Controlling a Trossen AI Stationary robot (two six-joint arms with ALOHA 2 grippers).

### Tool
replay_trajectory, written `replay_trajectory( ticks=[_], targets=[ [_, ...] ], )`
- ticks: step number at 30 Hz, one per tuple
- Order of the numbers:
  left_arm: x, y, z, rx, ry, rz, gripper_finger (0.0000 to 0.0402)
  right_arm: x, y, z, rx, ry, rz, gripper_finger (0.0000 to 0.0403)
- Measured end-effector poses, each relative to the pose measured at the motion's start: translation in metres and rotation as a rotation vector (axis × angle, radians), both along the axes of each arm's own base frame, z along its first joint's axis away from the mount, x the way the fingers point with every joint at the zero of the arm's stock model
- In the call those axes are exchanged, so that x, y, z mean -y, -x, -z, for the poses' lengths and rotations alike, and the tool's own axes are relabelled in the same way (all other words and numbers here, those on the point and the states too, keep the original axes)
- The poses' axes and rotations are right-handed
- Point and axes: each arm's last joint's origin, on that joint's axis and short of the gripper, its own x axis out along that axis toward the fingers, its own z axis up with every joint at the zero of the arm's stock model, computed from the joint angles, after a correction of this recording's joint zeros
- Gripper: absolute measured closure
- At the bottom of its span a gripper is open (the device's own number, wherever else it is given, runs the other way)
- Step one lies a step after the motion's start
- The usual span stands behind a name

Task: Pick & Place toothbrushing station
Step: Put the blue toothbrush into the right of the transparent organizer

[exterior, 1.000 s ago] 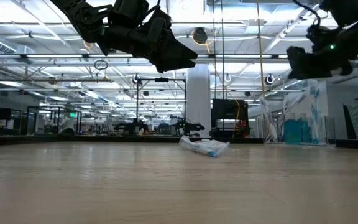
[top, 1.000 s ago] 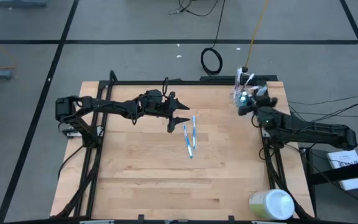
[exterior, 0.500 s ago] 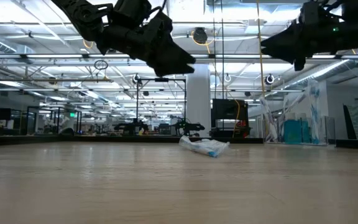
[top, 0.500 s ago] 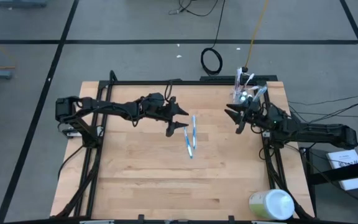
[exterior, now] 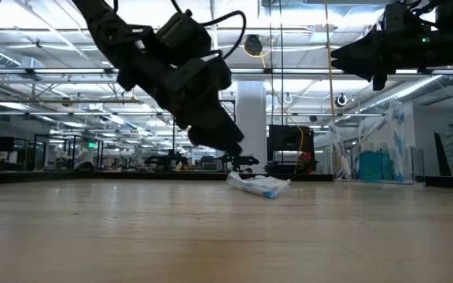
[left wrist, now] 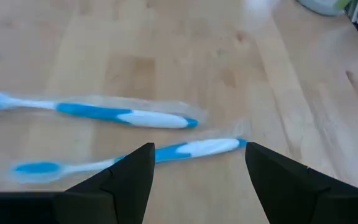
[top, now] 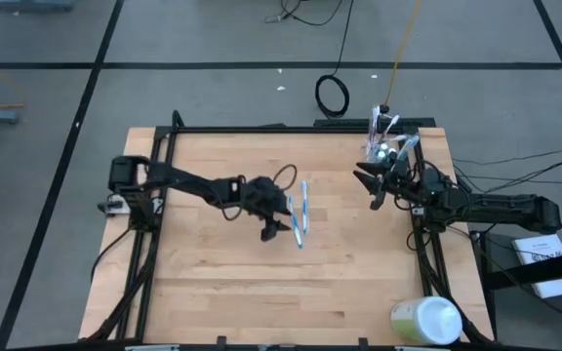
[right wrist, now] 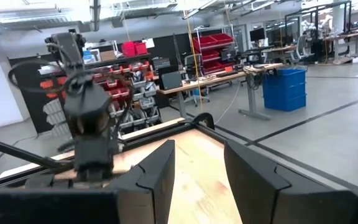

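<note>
The robot's left gripper is at the nearer toothbrush's handle end, so it should turn toward the brush head and grip the neck before it carries the toothbrush to the transparent organizer.
Two blue-and-white toothbrushes in clear wrappers lie side by side flat on the wooden table, near its middle. My left gripper hangs open just left of them, slanting down. In the left wrist view the nearer toothbrush shows in the gap ahead of the fingertips, untouched; the farther toothbrush lies beyond it. A small clear cup with several toothbrushes standing in it sits at the far right corner. My right gripper is open in the air beside the cup, pointing toward the table's left, with nothing between its fingers.
A large pale green-and-white round container lies at the near right corner. A black frame runs along the table's far edge and down both sides. The near half of the table is bare wood.
My left gripper has gone down and toward the two toothbrushes, tipping its fingers lower, and stays open. My right gripper has swung away from the cup and now points toward the table's left. The toothbrushes have not moved.
</note>
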Motion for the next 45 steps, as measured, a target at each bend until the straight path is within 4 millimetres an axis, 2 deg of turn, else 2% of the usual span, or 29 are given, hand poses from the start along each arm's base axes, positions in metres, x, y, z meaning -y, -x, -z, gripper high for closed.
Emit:
replay_trajectory(
  ticks=[6,12,16,20,23,27,31,36,45],
  targets=[
    [0.018,-0.016,0.028,0.048,0.098,0.058,0.0147,0.0,0.0,0.0,0.001,-0.001,0.0,0.0273],
    [0.03,-0.017,0.054,-0.038,0.176,0.1,0.0147,0.0,0.0,0.0,0.001,-0.001,0.0,0.0273],
    [0.028,-0.01,0.055,-0.139,0.205,0.096,0.0147,0.0,0.0,0.0,0.001,-0.001,0.0,0.0273],
    [0.021,0.0,0.049,-0.232,0.156,0.087,0.0147,0.0,0.0,0.0,0.001,-0.002,0.001,0.0273],
    [0.012,0.006,0.04,-0.261,0.077,0.004,0.0147,0.0,0.0,0.0,0.001,-0.002,0.001,0.0273],
    [-0.001,0.006,0.03,-0.225,-0.018,-0.228,0.0147,0.0,0.0,0.0,0.001,-0.002,0.001,0.0273],
    [-0.008,-0.001,0.02,-0.105,0.021,-0.4,0.0147,0.0,0.0,0.0,0.001,-0.002,0.001,0.0273],
    [-0.009,-0.007,0.024,-0.059,0.044,-0.445,0.0147,0.0,0.0,0.0,0.002,-0.002,0.001,0.0273],
    [-0.015,-0.01,0.052,-0.085,-0.056,-0.632,0.0147,0.0,0.0,0.0,0.002,-0.002,0.001,0.0273]
  ],
)
